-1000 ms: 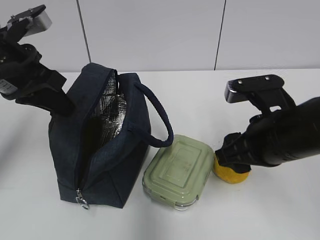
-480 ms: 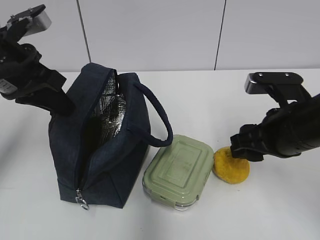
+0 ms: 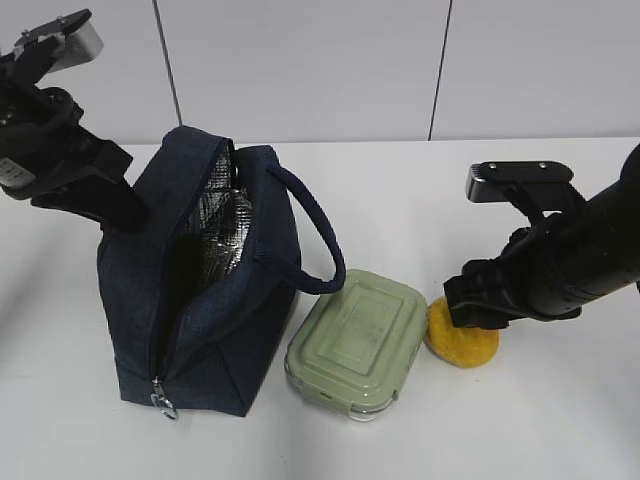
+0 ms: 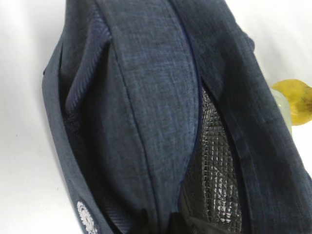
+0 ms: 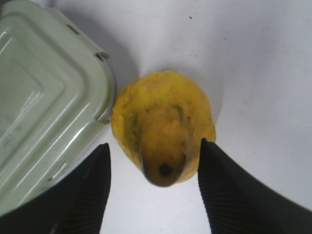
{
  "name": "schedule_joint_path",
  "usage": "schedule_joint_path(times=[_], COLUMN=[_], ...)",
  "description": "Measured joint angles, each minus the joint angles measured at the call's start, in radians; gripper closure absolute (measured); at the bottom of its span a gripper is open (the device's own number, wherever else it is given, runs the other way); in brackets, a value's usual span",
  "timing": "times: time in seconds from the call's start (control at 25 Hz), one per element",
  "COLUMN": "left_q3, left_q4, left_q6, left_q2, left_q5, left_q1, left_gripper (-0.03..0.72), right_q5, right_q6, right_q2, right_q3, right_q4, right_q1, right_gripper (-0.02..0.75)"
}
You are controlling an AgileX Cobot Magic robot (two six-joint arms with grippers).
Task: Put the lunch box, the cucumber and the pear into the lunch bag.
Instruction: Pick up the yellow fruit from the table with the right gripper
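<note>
I expect the yellow pear [image 3: 462,335] to slip into the lunch bag and stay in sight there when I lower it, because the lunch bag is wide open around its silver foil lining [image 3: 231,222].
The dark navy lunch bag [image 3: 200,300] stands open at the left, its silver foil lining showing. My left gripper [image 3: 122,208] is shut on the fabric of the bag's left rim; in the left wrist view [image 4: 163,222] only the dark fingertips show at the bottom edge. The pale green lunch box [image 3: 356,340] lies on the table just right of the bag. The yellow pear [image 3: 464,337] lies against the box's right side. My right gripper [image 5: 153,146] is open, one finger on each side of the pear [image 5: 163,124], not touching it. The cucumber is not in view.
The white table [image 3: 400,200] ends at a white panelled wall behind. The bag's padded loop handle [image 3: 318,240] arches over towards the lunch box [image 5: 44,97]. The zipper's ring pull [image 3: 163,403] hangs at the bag's near end.
My right gripper came down lower over the pear. The bag, box, pear and left arm have not moved.
</note>
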Motion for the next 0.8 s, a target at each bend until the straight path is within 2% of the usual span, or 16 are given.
schedule_joint_path(times=[0.2, 0.32, 0.4, 0.48, 0.8], left_q3=[0.0, 0.0, 0.0, 0.0, 0.0], left_q4=[0.0, 0.0, 0.0, 0.0, 0.0], left_q6=[0.0, 0.0, 0.0, 0.0, 0.0], left_q2=[0.0, 0.0, 0.0, 0.0, 0.0], left_q5=[-0.001, -0.001, -0.001, -0.001, -0.001], left_q1=[0.0, 0.0, 0.0, 0.0, 0.0], left_gripper=[0.67, 0.67, 0.67, 0.67, 0.67], right_q5=[-0.011, -0.032, -0.046, -0.046, -0.044], right_q6=[-0.013, -0.021, -0.023, -0.023, -0.025], right_q2=[0.047, 0.064, 0.067, 0.067, -0.017], right_q3=[-0.01, -0.025, -0.024, -0.026, -0.039], right_q4=[0.0, 0.0, 0.0, 0.0, -0.01], right_q1=[0.0, 0.0, 0.0, 0.0, 0.0], right_gripper=[0.322, 0.41, 0.5, 0.535, 0.554])
